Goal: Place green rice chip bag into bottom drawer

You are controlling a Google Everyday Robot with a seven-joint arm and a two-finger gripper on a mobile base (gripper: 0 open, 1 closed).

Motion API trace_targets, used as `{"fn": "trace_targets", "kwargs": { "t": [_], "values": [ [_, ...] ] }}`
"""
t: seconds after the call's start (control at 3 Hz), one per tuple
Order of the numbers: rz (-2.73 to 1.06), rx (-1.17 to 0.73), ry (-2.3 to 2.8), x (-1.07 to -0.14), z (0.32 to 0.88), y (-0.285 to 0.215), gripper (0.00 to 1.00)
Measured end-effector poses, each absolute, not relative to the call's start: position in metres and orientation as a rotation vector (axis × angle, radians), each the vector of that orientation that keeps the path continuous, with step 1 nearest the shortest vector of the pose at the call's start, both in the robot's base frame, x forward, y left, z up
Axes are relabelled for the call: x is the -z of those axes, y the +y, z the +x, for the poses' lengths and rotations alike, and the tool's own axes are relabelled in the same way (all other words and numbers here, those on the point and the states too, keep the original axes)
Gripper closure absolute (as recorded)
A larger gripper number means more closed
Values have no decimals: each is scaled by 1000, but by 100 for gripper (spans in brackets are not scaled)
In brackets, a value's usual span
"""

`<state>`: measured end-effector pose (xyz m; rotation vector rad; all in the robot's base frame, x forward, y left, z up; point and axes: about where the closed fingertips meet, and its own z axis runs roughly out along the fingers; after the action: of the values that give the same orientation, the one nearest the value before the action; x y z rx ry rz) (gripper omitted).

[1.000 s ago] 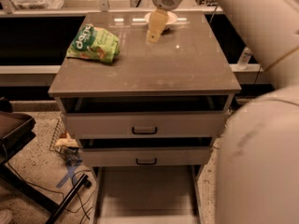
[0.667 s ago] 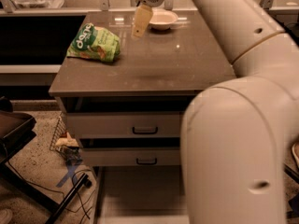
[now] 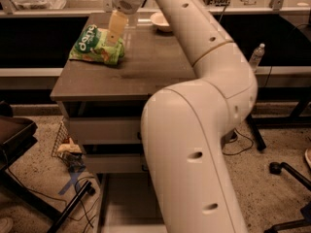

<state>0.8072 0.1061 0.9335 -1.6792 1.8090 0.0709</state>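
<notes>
The green rice chip bag [image 3: 96, 46] will keep its wide body and hang at a slant when I lift it, because it has a plump, rounded middle.
The green rice chip bag [image 3: 95, 45] lies on the brown cabinet top [image 3: 141, 72] near its back left corner. My gripper [image 3: 114, 31] hangs from the arm over the bag's right edge, its pale fingers pointing down just above or touching the bag. The bottom drawer [image 3: 125, 203] is pulled out at floor level; I see part of its pale floor left of my arm, the rest is hidden behind the arm.
A white bowl [image 3: 161, 21] stands at the back of the cabinet top. My large white arm [image 3: 194, 149] covers the cabinet's right side and drawer fronts. A water bottle [image 3: 256, 57] stands to the right. A dark chair [image 3: 14, 140] and cables lie at the left on the floor.
The gripper has moved left from near the white bowl to over the bag's right edge. The arm has swung across the view and now covers more of the cabinet.
</notes>
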Motion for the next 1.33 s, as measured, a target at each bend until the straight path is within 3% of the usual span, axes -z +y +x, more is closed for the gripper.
{"fn": "trace_targets", "kwargs": {
  "t": [0.33, 1.33],
  "values": [
    [-1721, -241, 1827, -906, 795, 156, 2],
    [-1788, -320, 1878, -860, 791, 202, 71]
  ]
}}
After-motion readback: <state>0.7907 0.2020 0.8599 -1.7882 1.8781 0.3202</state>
